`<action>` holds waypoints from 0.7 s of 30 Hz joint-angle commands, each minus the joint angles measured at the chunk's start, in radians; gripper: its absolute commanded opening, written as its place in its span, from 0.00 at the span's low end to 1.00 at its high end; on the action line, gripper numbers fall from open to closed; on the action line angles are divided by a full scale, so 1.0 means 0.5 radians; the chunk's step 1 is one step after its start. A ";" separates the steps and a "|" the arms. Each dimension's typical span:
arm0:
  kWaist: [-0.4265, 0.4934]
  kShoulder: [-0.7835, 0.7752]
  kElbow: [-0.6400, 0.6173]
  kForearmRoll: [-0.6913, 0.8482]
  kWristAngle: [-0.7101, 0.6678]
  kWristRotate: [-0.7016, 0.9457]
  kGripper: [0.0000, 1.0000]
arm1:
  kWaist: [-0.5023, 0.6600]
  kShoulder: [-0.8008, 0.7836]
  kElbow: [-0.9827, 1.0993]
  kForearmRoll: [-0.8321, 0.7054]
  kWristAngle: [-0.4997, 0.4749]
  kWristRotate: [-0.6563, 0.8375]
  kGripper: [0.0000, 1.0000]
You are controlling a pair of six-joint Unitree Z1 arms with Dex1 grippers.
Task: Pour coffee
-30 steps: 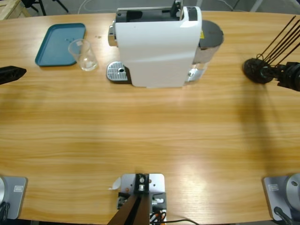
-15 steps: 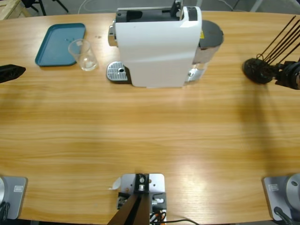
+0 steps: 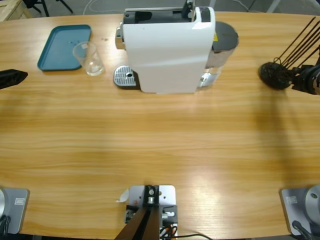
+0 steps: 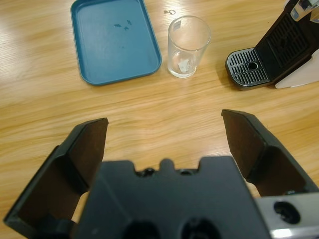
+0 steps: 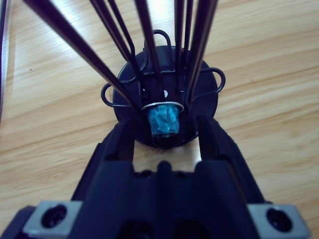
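My gripper will pull the blue capsule (image 5: 164, 121) free and leave the holder standing, because the silver rim (image 5: 163, 104) sits between the wires and its body sticks out.
The white coffee machine (image 3: 167, 50) stands at the table's far middle, its metal drip tray (image 3: 125, 77) at its left; the left wrist view also shows that drip tray (image 4: 246, 74). A clear glass (image 3: 90, 59) (image 4: 188, 46) stands upright beside a teal tray (image 3: 64, 47) (image 4: 114, 40). Coffee is out of view. My left gripper (image 3: 12, 78) (image 4: 164, 119) sits at the left edge, open wide and empty, well short of the glass. My right gripper (image 3: 302, 80) (image 5: 163, 127) is open, its jaws on either side of a blue capsule (image 5: 163, 121) in a black wire capsule holder (image 3: 274, 75) (image 5: 164, 99), not touching it.
The capsule holder's long black wires (image 3: 300, 42) fan up and to the right over the right gripper. Bare wooden tabletop (image 3: 160, 150) stretches across the whole near half.
The right gripper has edged slightly toward the wire holder. The left gripper, the glass and the machine have stayed put.
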 commanded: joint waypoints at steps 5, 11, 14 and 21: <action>0.015 -0.012 0.079 -0.032 0.026 0.026 1.00 | -0.058 0.100 0.033 -0.017 -0.007 0.019 0.49; 0.016 -0.008 0.079 -0.035 0.026 0.025 1.00 | -0.058 0.132 0.027 -0.029 -0.002 0.013 0.49; 0.016 -0.008 0.079 -0.035 0.026 0.025 1.00 | -0.058 0.147 0.027 -0.043 -0.004 0.008 0.49; 0.016 -0.005 0.082 -0.038 0.026 0.025 1.00 | -0.058 0.150 0.033 -0.072 0.004 -0.070 0.11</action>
